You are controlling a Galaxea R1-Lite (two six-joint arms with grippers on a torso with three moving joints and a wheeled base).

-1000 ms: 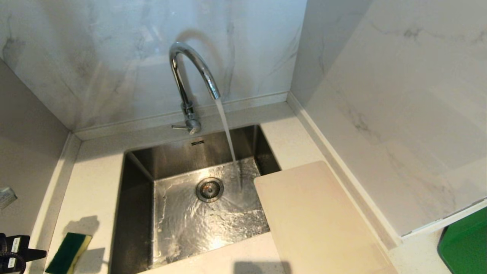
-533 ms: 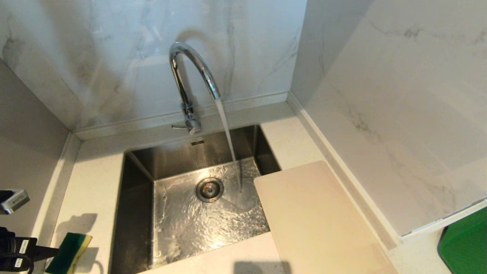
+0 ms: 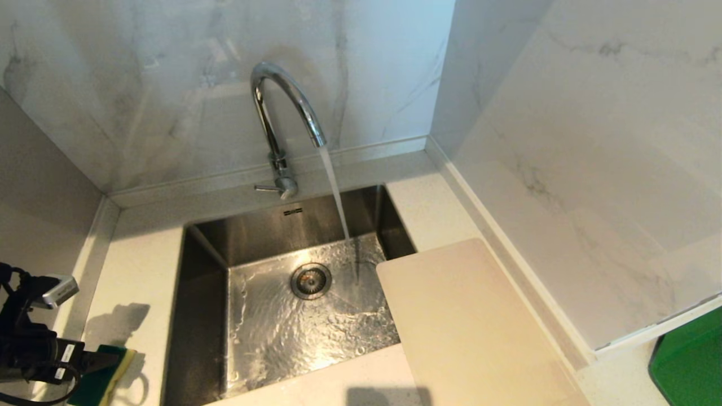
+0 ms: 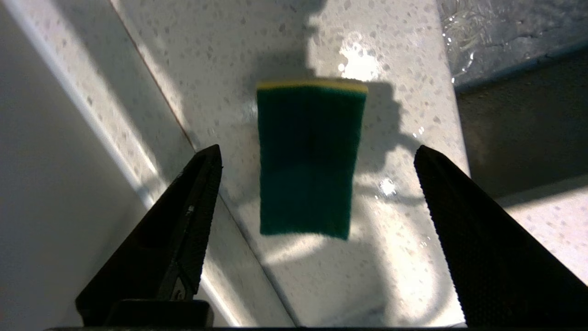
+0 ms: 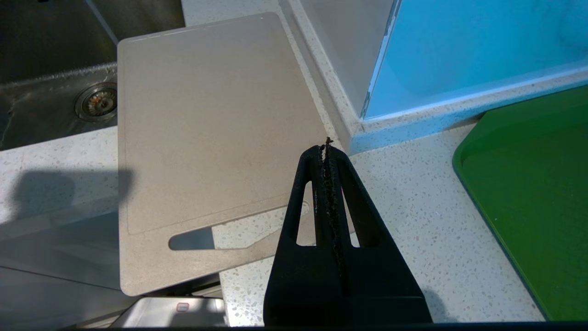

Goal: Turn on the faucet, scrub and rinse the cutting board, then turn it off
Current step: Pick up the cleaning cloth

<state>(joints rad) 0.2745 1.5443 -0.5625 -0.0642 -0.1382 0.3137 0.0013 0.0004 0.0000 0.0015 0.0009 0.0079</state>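
Observation:
The green-and-yellow sponge (image 3: 98, 380) will squeeze in at the middle and spread out at both ends when the robot lifts it, since yellow foam (image 3: 121, 372) shows along the sponge's edge.
The chrome faucet (image 3: 285, 107) stands behind the sink, and water runs from its spout into the basin. The cream cutting board (image 3: 468, 327) (image 5: 206, 138) lies flat on the counter right of the sink, one corner over the basin. A green-and-yellow sponge (image 3: 110, 375) (image 4: 308, 161) lies on the counter left of the sink. My left gripper (image 3: 98, 361) (image 4: 317, 149) hangs over the sponge, open wide, with nothing between its fingers. My right gripper (image 5: 325, 147) is shut and empty above the counter by the board's slot-handle end.
The steel sink (image 3: 203, 270) has a wet floor with a drain (image 3: 310, 280). Marble walls close in behind and at the right, and a plain grey one close on the left of the sponge. A green tray (image 3: 688, 361) (image 5: 528, 193) sits on the counter at the far right.
My left arm has come further in from the left edge and now covers part of the sponge's far half; its jaws are still spread open. Water keeps running. The board has not moved.

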